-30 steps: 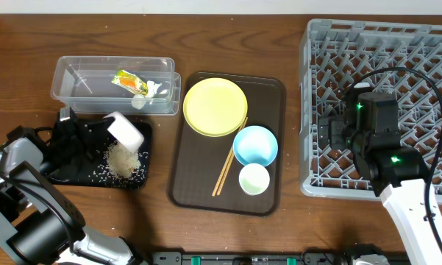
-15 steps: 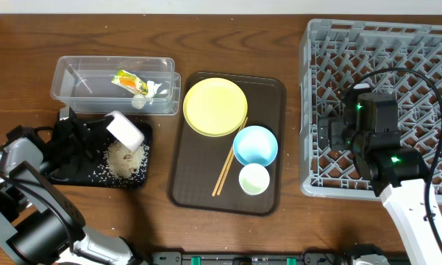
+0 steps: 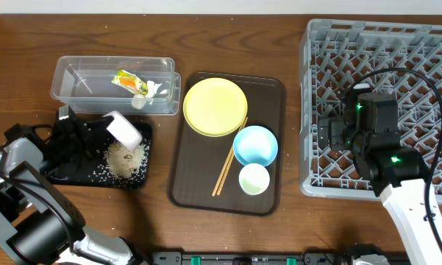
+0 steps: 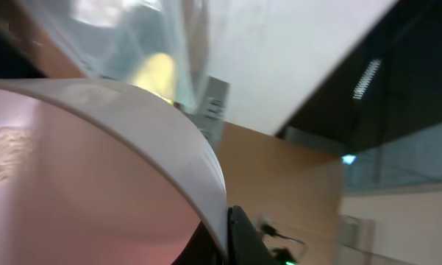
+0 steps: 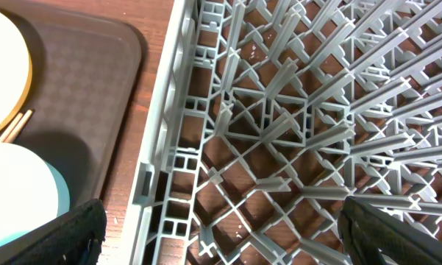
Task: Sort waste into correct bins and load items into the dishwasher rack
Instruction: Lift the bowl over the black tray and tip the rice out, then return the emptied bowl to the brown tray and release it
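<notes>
I should go on tipping the white bowl [image 4: 6, 156] over the black tray with my left gripper, as rice is still in it, until the bowl is empty, before I let go by the chopsticks.
My left gripper [image 3: 107, 126] is shut on the rim of the white bowl [image 3: 125, 130] and holds it tilted over the black tray [image 3: 73, 173], above a pile of rice bits [image 3: 123, 160]. In the left wrist view the bowl [image 4: 132, 147] fills the lower left of the frame with my finger [image 4: 243, 235] on its rim. The clear tub [image 3: 81, 85] holds the green-and-orange wrapper [image 3: 129, 82] and white scraps [image 3: 153, 90]. The yellow plate [image 3: 215, 107], blue bowl [image 3: 255, 145], pale cup [image 3: 254, 179] and chopsticks [image 3: 230, 157] lie on the brown tray [image 3: 268, 199]. My right gripper [image 5: 221, 235] is open and empty over the grey rack [image 5: 279, 132].
The rack [image 3: 426, 44] fills the right side of the table. In the right wrist view its left wall lies beside the brown tray [image 5: 95, 73], with the blue bowl [image 5: 22, 191] and plate [image 5: 4, 66] at the left edge. Bare wood lies along the table's far edge.
The white bowl has barely moved over the black tray. The right arm has not moved.
</notes>
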Controlling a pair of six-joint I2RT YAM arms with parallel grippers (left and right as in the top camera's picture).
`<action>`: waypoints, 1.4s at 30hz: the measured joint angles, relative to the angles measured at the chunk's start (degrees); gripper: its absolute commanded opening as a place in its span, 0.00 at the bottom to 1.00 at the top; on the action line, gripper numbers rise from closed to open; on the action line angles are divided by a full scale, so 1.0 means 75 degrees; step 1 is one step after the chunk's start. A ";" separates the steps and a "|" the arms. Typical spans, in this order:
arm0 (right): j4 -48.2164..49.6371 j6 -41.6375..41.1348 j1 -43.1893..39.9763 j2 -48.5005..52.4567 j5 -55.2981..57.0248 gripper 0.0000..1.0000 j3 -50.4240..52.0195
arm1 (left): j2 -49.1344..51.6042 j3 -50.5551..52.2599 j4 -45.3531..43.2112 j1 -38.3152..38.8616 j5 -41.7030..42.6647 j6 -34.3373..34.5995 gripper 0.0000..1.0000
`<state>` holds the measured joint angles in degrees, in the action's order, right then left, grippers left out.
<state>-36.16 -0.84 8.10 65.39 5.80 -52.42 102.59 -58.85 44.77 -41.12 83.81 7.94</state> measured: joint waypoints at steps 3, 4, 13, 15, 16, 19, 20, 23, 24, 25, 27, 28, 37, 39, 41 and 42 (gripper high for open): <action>0.0000 0.0000 0.0000 0.0000 0.0000 0.99 0.0000 | 0.0000 0.0000 -0.0099 -0.0003 -0.0478 -0.0020 0.06; 0.0000 0.0000 0.0000 0.0000 0.0000 0.99 0.0000 | 0.0000 0.0000 -0.0111 -0.0003 -0.0487 -0.0125 0.06; 0.0000 0.0000 0.0000 0.0000 0.0000 0.99 0.0000 | 0.0000 0.0000 -0.0023 -0.0003 0.0192 -0.1323 0.06; 0.0000 0.0000 0.0000 0.0000 0.0000 0.99 0.0000 | 0.0000 0.0000 -0.0009 -0.0003 0.0332 -0.1495 0.06; 0.0000 0.0000 0.0000 0.0000 0.0000 0.99 0.0000 | 0.0000 0.0000 -0.0035 -0.0003 0.0399 -0.1571 0.06; -0.0003 0.0000 0.0000 0.0000 0.0000 0.99 0.0000 | 0.0000 0.0000 -0.0050 -0.0003 0.0402 -0.1603 0.06; 0.0000 0.0000 0.0000 0.0000 0.0003 0.99 0.0000 | 0.0000 0.0000 -0.0047 -0.0003 0.0411 -0.1591 0.06; 0.0000 0.0000 0.0000 0.0000 0.0003 0.99 0.0000 | 0.0000 0.0000 -0.0064 -0.0003 0.0443 -0.1606 0.07; 0.0000 0.0000 0.0000 0.0000 0.0000 0.99 0.0000 | 0.0000 0.0000 -0.0105 -0.0006 0.0423 -0.1609 0.06; 0.0000 0.0000 0.0000 0.0000 0.0000 0.99 0.0000 | 0.0000 0.0000 -0.0122 -0.0009 0.0364 -0.1562 0.06; 0.0000 0.0000 0.0000 0.0000 0.0003 0.99 0.0000 | 0.0000 0.0000 -0.0105 -0.0017 0.0192 -0.1422 0.06; 0.0000 0.0000 0.0000 0.0000 0.0003 0.99 0.0000 | 0.0000 0.0000 -0.0079 -0.0017 0.0213 -0.1419 0.06; 0.0006 0.0000 0.0000 0.0000 0.0003 0.99 0.0000 | -0.0003 0.0000 0.0318 0.0055 0.0557 -0.1577 0.06; 0.0006 0.0000 0.0000 0.0000 0.0000 0.99 0.0000 | -0.0029 0.0000 0.0452 0.0195 0.0580 -0.1705 0.06; 0.0006 0.0000 0.0000 0.0000 0.0000 0.99 0.0000 | -0.0207 0.0003 0.0516 0.0498 0.0460 -0.1786 0.06; 0.0006 0.0000 0.0000 0.0000 0.0000 0.99 0.0000 | -0.0361 0.0003 0.0522 0.0667 0.0341 -0.1821 0.06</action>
<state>-36.12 -0.84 8.10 65.39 5.80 -52.42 99.88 -58.83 48.69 -36.12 86.37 -5.72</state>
